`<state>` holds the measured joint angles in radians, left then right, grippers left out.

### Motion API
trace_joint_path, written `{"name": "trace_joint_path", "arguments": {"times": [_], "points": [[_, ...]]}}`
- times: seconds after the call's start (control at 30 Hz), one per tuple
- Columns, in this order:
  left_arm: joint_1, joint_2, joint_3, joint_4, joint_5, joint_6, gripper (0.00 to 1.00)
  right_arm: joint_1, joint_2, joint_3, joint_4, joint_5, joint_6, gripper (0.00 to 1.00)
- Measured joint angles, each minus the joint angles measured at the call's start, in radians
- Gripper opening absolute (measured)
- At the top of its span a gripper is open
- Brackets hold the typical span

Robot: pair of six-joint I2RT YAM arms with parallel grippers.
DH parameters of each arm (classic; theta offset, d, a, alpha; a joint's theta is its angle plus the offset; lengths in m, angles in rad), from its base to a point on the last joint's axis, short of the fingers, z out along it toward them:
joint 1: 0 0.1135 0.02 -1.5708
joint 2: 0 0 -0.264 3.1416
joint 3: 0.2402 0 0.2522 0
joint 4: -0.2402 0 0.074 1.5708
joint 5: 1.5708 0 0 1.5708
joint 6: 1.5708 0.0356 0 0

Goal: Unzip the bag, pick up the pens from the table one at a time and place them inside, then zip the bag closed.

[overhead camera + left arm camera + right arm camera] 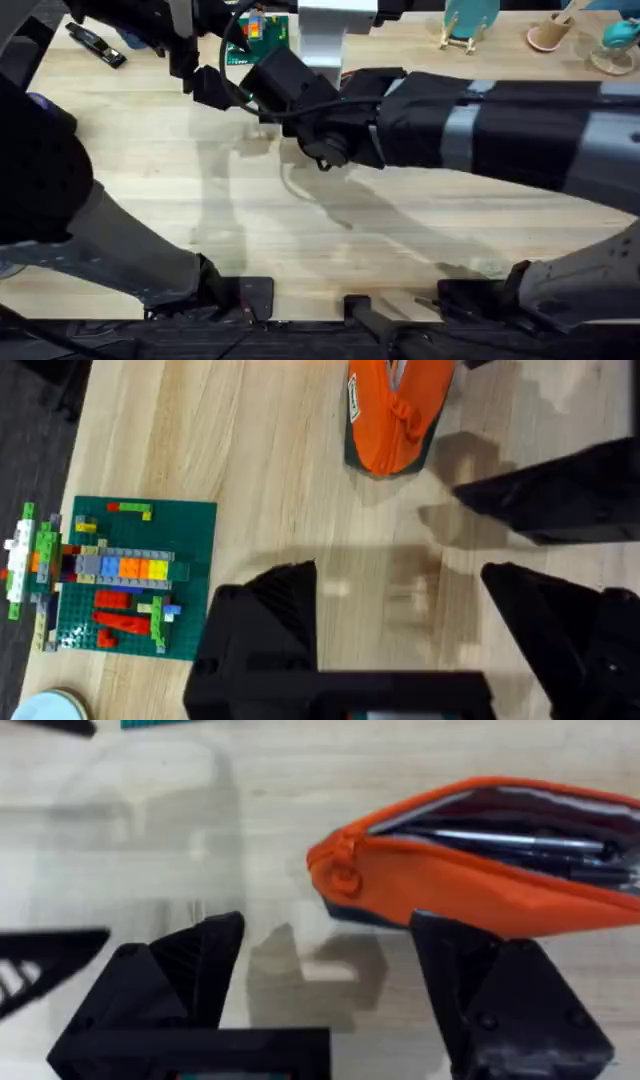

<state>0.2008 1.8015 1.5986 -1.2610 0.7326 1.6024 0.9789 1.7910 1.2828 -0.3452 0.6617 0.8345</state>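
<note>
The orange rims [500,786] curve far apart, so I expect the bag [440,885] to stay wide open and keep the pens inside when the robot pinches the bag's near end.
The orange bag [470,885] lies on the light wooden table [150,200] with its zipper open, and the black pens [520,845] lie inside it. My right gripper [330,980] is open and hovers just off the bag's closed end, where the zipper tab [345,880] sits. It is not touching the fabric. My left gripper [400,610] is open too, a short way from the same end [395,415] of the bag, with nothing between its fingers. In the overhead view the right arm [480,125] reaches across the table and hides the bag.
A green Lego plate with a brick model [135,575] [262,35] sits beside the left gripper. A black stapler [95,45] lies at the back left. A white part of the right arm shows at the back centre. A blue stand [468,25] and a bowl [550,35] are at the back right.
</note>
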Motion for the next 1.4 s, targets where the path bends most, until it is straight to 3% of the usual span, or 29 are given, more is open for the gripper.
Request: {"name": "trace_joint_path", "arguments": {"times": [0.43,1.03,1.23,1.4], "points": [[0.000,0.000,0.000,0.000,0.000,0.000,0.995,-0.049,0.076,0.000,0.122,0.004,0.000,0.996],[0.000,0.000,0.000,0.000,0.000,0.000,0.995,-0.099,0.081,0.000,0.174,-0.003,0.003,0.982],[0.000,0.000,0.000,0.000,0.000,0.000,0.995,-0.099,0.115,0.000,0.174,0.004,0.003,0.918],[0.000,0.000,0.000,0.000,0.000,0.000,0.995,-0.102,0.120,0.000,0.173,0.006,0.003,0.807]]}}
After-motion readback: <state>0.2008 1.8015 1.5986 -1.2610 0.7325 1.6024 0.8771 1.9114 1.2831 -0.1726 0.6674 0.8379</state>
